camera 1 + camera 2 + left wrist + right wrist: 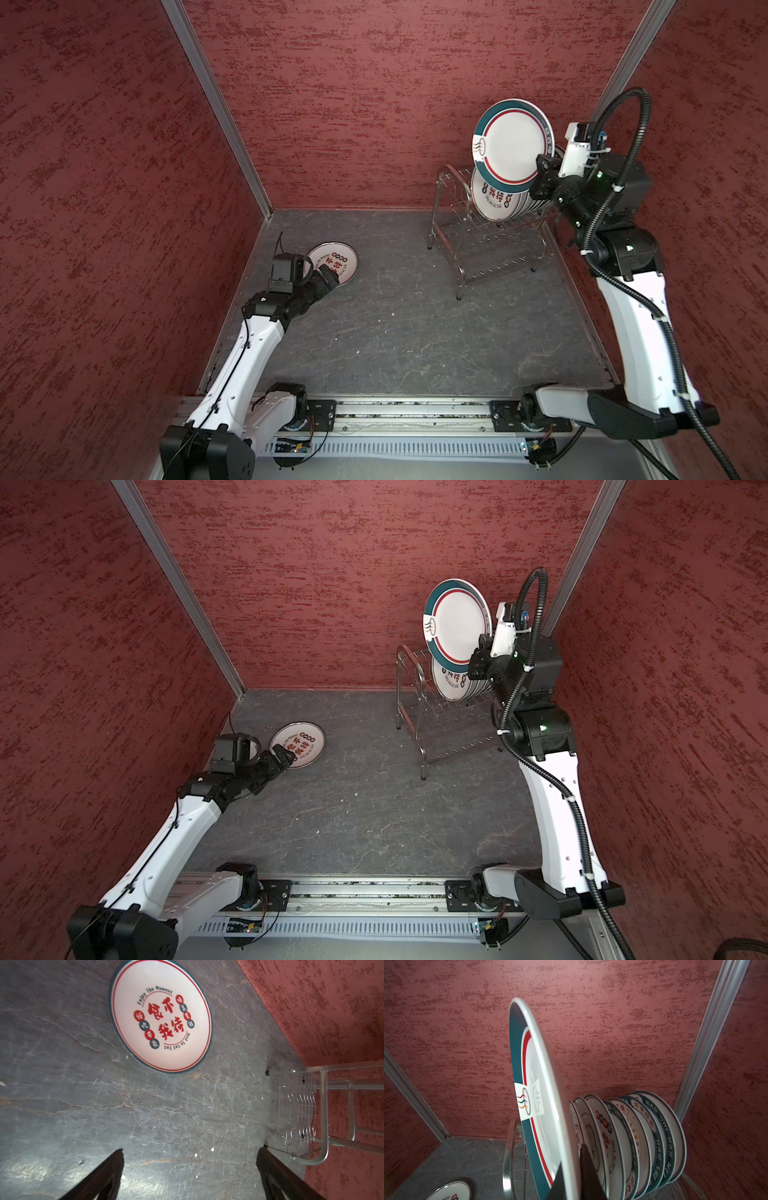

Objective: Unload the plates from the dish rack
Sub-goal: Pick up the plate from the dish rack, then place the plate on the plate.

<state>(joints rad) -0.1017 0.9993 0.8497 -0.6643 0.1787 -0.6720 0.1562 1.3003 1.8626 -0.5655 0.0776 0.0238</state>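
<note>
The teal-rimmed plate's edge (479,146) across from my right gripper is free, so I keep moving my left gripper to the table's clear middle (412,297) until that edge comes between its fingers.
My right gripper (540,167) (478,656) (572,1159) is shut on the lower rim of a white plate with a teal-and-red rim (513,141) (457,619) (533,1084). It holds the plate upright above the dish rack (441,183) (405,679) (507,1157). Several plates (494,199) (451,681) (633,1136) stand on edge in the rack's upper tier. A plate with red characters (334,262) (301,744) (160,1016) lies flat on the table at the far left. My left gripper (330,276) (284,754) (192,1148) hovers open and empty at that plate's near edge.
The grey stone-look table (395,332) is closed in by red textured walls with aluminium corner posts (216,108). The rack stands at the back right, its lower tier bare. A metal rail (407,409) with both arm bases runs along the front edge.
</note>
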